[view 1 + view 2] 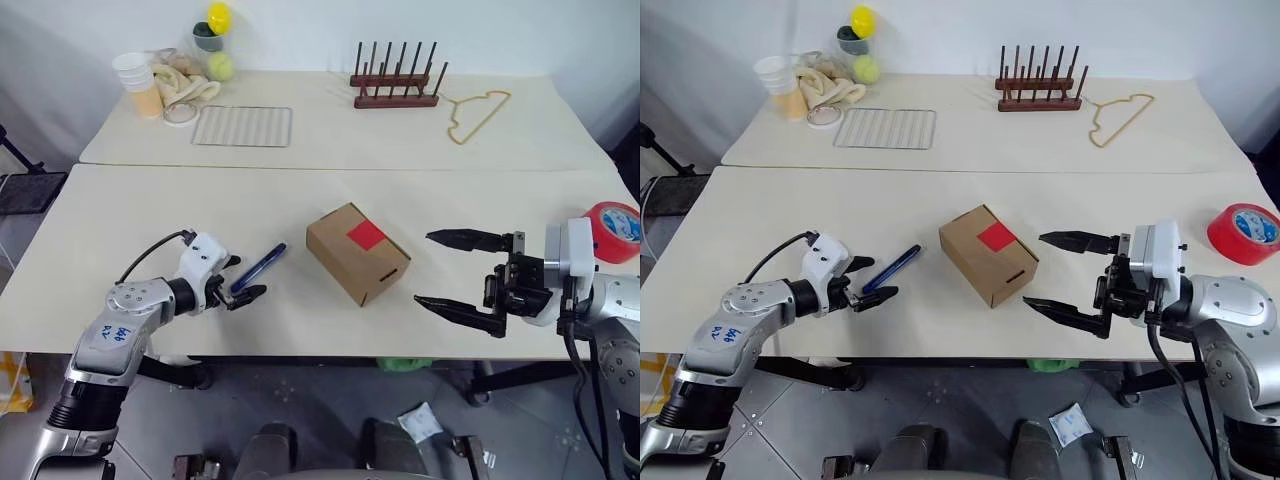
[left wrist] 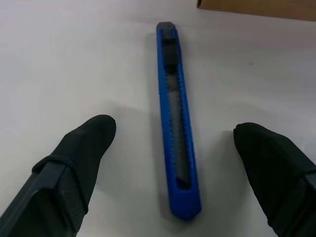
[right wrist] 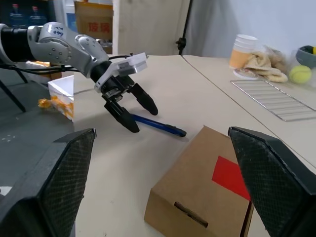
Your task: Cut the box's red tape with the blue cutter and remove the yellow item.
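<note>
The black slider [image 2: 170,53] is at the far end of the blue cutter, so the blade [image 2: 177,118] will slide out at the cutter's near end when the robot pushes the slider.
The brown cardboard box [image 1: 357,252] lies closed at the middle of the near table, with the square of red tape [image 1: 366,236] on its top face. To its left the blue cutter [image 1: 259,267] lies flat on the table, its far end toward the box. My left gripper [image 1: 245,277] is open low over the cutter's near end, one finger on each side and neither touching it, as in the left wrist view [image 2: 175,132]. My right gripper [image 1: 424,268] hangs wide open just right of the box, pointing at it, with nothing held.
A thick red tape roll [image 1: 612,230] sits at the near table's right edge. The far table holds a wire rack [image 1: 242,126], a wooden peg rack [image 1: 395,85], a hanger [image 1: 478,113], stacked cups [image 1: 140,85], a tennis ball [image 1: 220,66] and a small yellow ball [image 1: 218,18] on a dark cup.
</note>
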### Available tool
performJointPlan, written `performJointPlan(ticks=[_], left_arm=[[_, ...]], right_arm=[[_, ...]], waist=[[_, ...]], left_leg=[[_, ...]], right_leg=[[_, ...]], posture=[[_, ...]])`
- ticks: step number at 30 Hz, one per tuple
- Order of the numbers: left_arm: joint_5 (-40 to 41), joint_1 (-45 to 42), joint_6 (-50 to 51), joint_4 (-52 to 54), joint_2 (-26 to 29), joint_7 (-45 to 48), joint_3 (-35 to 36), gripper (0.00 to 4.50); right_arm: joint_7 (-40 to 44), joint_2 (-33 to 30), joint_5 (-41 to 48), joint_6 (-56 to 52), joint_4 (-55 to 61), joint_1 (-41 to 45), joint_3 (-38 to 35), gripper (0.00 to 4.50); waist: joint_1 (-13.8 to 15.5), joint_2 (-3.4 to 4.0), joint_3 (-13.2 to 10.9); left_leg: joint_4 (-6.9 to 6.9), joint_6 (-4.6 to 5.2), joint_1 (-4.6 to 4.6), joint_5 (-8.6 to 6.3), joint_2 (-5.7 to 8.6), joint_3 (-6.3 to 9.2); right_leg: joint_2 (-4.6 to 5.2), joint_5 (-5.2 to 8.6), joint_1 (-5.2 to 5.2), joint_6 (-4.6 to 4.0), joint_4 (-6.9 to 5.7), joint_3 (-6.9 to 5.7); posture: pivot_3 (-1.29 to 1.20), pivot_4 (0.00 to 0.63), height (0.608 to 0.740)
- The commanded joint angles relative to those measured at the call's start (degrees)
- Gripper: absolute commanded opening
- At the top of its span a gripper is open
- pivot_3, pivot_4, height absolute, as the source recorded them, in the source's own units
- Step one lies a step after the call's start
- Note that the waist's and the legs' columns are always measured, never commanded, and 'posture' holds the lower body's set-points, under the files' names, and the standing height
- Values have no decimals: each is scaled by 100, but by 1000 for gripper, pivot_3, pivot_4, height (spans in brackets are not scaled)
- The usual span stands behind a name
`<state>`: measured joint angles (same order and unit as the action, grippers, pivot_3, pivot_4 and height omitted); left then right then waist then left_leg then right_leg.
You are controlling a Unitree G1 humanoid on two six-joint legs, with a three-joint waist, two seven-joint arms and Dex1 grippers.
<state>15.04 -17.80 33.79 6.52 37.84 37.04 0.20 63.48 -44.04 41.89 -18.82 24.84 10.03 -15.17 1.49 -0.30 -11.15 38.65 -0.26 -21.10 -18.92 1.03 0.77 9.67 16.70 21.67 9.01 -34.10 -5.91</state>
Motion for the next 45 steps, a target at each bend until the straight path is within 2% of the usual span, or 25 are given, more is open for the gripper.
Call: performJointPlan(ticks=[1,4,16,22,27,29,31,35,39,44,45], left_arm=[[-229,-45,154,-341,-48,-80,-172,4475],[-240,-92,292,-403,-42,-13,-261,3870],[-443,-92,276,-488,-182,-121,-488,475],[-352,-165,-359,-614,-118,205,-272,477],[183,-275,-1988,-944,665,2209,117,477],[291,-220,-2331,-720,1139,3226,-92,477],[314,-259,-2497,-539,1310,3746,-318,477],[33,-572,-2202,-38,850,3717,-1051,477],[-701,-916,-1943,83,63,3078,-1848,477],[-1074,-1342,-1264,35,-464,2725,-2274,477],[-1190,-1412,-1217,49,-500,2709,-2397,476]], right_arm=[[-90,25,75,66,218,-19,-82,4500],[-133,23,79,73,239,-18,-71,4500],[-173,5,79,87,245,-34,-89,4500],[-174,-33,87,69,261,-54,-113,4500],[-112,-291,486,-335,522,-25,-175,4500],[-48,-511,796,-681,782,-238,-215,4500],[-34,-684,1004,-948,955,-448,-256,4500],[-105,-874,921,-1211,1171,-1069,-259,4500],[-466,-951,792,-1469,1389,-1417,-276,4500],[-706,-1099,506,-1650,1498,-1643,-198,4500],[-784,-1112,337,-1627,1476,-1632,-120,4320]], waist=[[9,1,0],[21,2,1],[20,23,14],[33,37,22],[-11,39,18],[-12,40,17],[-8,41,16],[140,42,14],[149,35,10],[122,32,9],[113,33,9]], left_leg=[[2,0,3,0,0,2],[15,0,2,0,0,5],[18,1,3,-2,0,5],[20,1,2,-2,1,6],[19,-1,-8,-6,-5,5],[18,-2,-11,-13,-10,2],[14,0,-13,-20,-13,2],[33,16,-18,-31,-9,1],[49,26,-20,-32,-6,-10],[47,26,-19,-31,-8,-11],[46,26,-19,-31,-8,-11]], right_leg=[[0,0,-4,0,0,-1],[0,-1,-8,-2,-6,-2],[0,-1,-9,-2,-8,-1],[0,-1,-10,-2,-6,-1],[-5,-1,-1,-2,-1,-4],[-9,-1,2,-2,6,-4],[-10,-1,1,-2,12,-7],[-9,-5,-12,5,23,-10],[-9,-17,-14,9,23,2],[-12,-17,-11,9,22,2],[-12,-17,-11,8,22,1]], posture=[[0,150,740],[0,150,740],[0,150,740],[0,150,740],[0,150,740],[0,150,740],[0,150,740],[0,150,740],[0,150,740],[0,150,740],[0,150,740]])
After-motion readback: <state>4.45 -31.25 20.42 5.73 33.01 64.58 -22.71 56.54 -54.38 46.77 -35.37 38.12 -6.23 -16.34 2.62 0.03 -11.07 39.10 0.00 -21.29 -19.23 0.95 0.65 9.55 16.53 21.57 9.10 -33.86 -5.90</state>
